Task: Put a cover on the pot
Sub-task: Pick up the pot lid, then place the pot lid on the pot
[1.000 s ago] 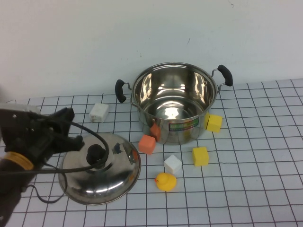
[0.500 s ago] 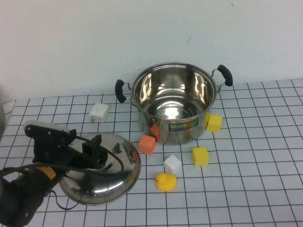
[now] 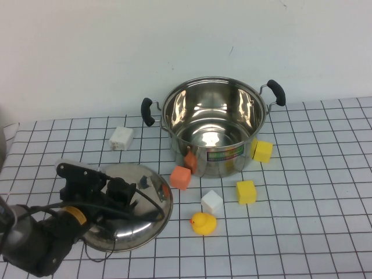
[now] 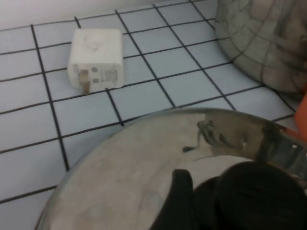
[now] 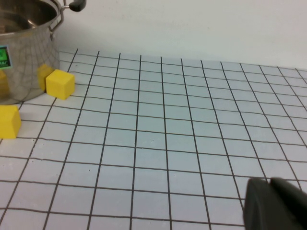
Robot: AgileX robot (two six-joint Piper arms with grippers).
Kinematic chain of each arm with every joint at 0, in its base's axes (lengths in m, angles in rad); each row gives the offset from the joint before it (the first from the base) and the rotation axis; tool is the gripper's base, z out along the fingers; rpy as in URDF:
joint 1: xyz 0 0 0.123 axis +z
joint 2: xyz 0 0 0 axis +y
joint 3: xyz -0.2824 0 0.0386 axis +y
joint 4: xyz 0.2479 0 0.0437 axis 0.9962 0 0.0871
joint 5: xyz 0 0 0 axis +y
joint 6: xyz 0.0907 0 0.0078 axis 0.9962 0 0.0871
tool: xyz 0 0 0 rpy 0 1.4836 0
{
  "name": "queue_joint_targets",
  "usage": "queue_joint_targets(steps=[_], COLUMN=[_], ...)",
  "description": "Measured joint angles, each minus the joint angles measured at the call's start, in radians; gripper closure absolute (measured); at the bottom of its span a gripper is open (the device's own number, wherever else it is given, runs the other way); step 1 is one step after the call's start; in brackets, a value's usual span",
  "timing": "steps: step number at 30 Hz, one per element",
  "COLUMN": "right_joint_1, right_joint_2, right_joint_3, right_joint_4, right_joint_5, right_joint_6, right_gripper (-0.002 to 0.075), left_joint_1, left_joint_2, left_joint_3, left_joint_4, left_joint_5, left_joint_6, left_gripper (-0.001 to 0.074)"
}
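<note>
I am looking at the rear yellow block (image 3: 263,151) sitting close against the pot's side (image 3: 214,133), so the pot should push it aside when I set the lid on top.
The large steel pot (image 3: 215,125) with black side handles and a green-yellow label stands open at the back middle; its wall also shows in the left wrist view (image 4: 268,43) and the right wrist view (image 5: 24,48). The domed steel lid (image 3: 145,209) lies on the table to the pot's front left. My left gripper (image 3: 119,190) is low over the lid (image 4: 144,163), open, with its jaws either side of the black knob (image 4: 259,196); a gap shows between one finger (image 4: 178,196) and the knob. My right gripper (image 5: 276,203) is shut and empty, well above bare table right of the pot, out of the high view.
A white charger plug (image 3: 121,138) lies behind the lid. An orange block (image 3: 181,177), a white cube (image 3: 212,201), a yellow duck (image 3: 204,223) and two yellow blocks (image 3: 246,192) (image 3: 263,150) sit in front of and beside the pot.
My left arm has swung in from the left and come down over the lid, so its jaws now stand around the knob. The lid and pot have not moved.
</note>
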Motion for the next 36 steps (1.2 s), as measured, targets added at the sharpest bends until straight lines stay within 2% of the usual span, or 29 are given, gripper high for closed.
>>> queue_joint_targets(steps=[4, 8, 9, 18, 27, 36], right_joint_1=[0.000, 0.000, 0.000, 0.000, 0.000, 0.000], right_joint_2=[0.000, 0.000, 0.000, 0.000, 0.000, 0.000], right_joint_3=[0.000, 0.000, 0.000, 0.000, 0.000, 0.000], right_joint_4=[0.000, 0.000, 0.000, 0.002, 0.002, 0.002], right_joint_5=[0.000, 0.000, 0.000, 0.000, 0.000, 0.000], right_joint_6=[0.000, 0.000, 0.000, 0.000, 0.000, 0.000], right_gripper=[0.0717, 0.0717, 0.0717, 0.0717, 0.0717, 0.0717], left_joint_1=[-0.010, -0.010, -0.010, -0.010, -0.010, -0.010], left_joint_2=[0.023, 0.029, 0.029, 0.000, -0.248, -0.506], left_joint_3=[-0.019, -0.019, -0.019, -0.015, 0.074, 0.033], left_joint_4=[-0.064, -0.091, -0.093, -0.131, -0.407, -0.416], left_joint_5=[0.000, -0.009, -0.011, -0.036, 0.045, 0.215], left_joint_6=[-0.003, -0.004, -0.007, -0.024, 0.237, 0.262], left_gripper=[0.0224, 0.0394, 0.0402, 0.0402, 0.0402, 0.0402])
